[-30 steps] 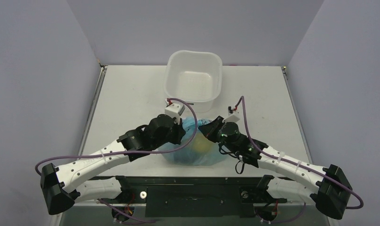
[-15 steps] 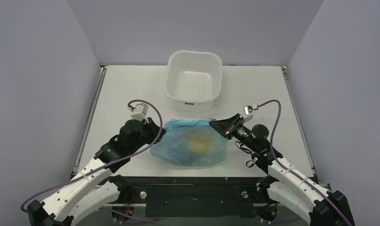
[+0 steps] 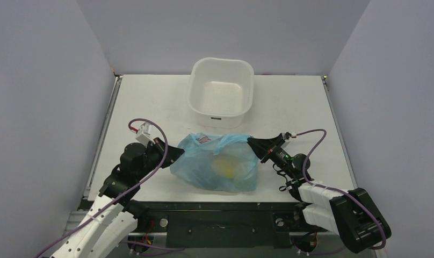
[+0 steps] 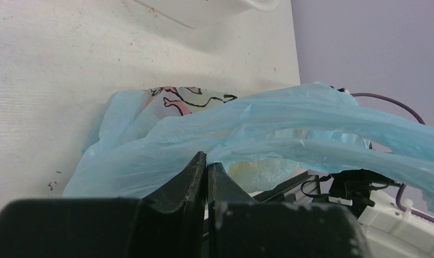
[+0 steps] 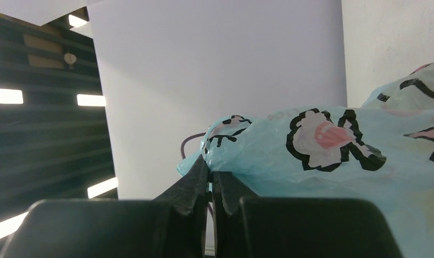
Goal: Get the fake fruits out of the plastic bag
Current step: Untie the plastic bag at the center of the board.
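My grippers are stretching the bag's opening [image 3: 219, 143] where it is almost closed, so next my right gripper lifts the bag's upper rim [image 3: 239, 137] for my left gripper to take and spread.
The light blue plastic bag [image 3: 217, 164] lies near the table's front, stretched between my two grippers. A yellow fruit [image 3: 227, 165] shows dimly through the film; the other fruits are hidden. My left gripper [image 3: 178, 152] is shut on the bag's left edge, which also shows in the left wrist view [image 4: 207, 160]. My right gripper [image 3: 252, 143] is shut on the bag's right edge, which also shows in the right wrist view [image 5: 210, 171]. The bag's cartoon print [image 5: 325, 137] faces the right wrist camera. The bag's mouth [image 4: 290, 142] gapes slightly between two film layers.
A white square tub [image 3: 221, 91] stands empty at the back middle of the table, just behind the bag. Grey walls close in on the left, back and right. The table's front edge [image 3: 220, 202] runs just below the bag.
Both grippers have pulled apart, stretching the bag wider. The arms have folded low. The bag's top has lifted and shows its printed patch.
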### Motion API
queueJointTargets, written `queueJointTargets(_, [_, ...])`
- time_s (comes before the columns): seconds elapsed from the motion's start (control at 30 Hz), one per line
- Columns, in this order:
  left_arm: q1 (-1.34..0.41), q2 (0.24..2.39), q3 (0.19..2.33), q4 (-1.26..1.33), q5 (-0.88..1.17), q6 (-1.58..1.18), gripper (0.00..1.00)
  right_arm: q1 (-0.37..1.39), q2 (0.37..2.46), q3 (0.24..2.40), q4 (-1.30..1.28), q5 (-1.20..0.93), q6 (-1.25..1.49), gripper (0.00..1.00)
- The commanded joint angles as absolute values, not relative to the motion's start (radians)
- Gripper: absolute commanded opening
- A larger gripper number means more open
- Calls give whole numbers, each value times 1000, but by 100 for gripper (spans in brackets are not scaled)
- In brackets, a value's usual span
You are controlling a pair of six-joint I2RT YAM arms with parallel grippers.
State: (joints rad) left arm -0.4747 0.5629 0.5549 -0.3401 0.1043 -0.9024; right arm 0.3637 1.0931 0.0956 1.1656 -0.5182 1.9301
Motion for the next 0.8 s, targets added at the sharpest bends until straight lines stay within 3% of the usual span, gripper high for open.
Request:
queueJointTargets(0.0, [-465,561,557,-288,161,-920,0,357,1112,101,1457,-508,2051,0])
queueJointTargets(0.03, [-465,571,559,-280,183,-915,1,357,1082,121,1374,-518,2029,0])
queueJointTargets(0.13, [-465,620,618,-315,229,-866,23,365,962,186,1026,-566,1800,0])
queueJointTargets(0.2, [-465,645,689,-378,240,-803,32,374,835,276,625,-541,1567,0])
queueJointTargets(0.27, [-465,661,776,-479,225,-727,37,397,730,417,32,-437,1290,2])
queueJointTargets(0.33, [-466,686,873,-593,198,-626,40,439,676,546,-229,-312,1098,8])
queueJointTargets(0.37, [-466,694,937,-655,194,-590,41,459,664,613,-288,-237,1009,11])
queueJointTargets(0.47, [-467,752,1063,-764,240,-412,44,564,691,747,-480,-131,872,33])
queueJointTargets(0.57, [-472,800,1190,-874,284,-287,47,685,774,846,-583,-33,731,45])
queueJointTargets(0.67, [-502,825,1237,-902,316,-180,48,818,828,971,-700,128,625,54])
queueJointTargets(0.77, [-568,795,1217,-845,215,-128,50,956,866,1045,-772,320,525,59])
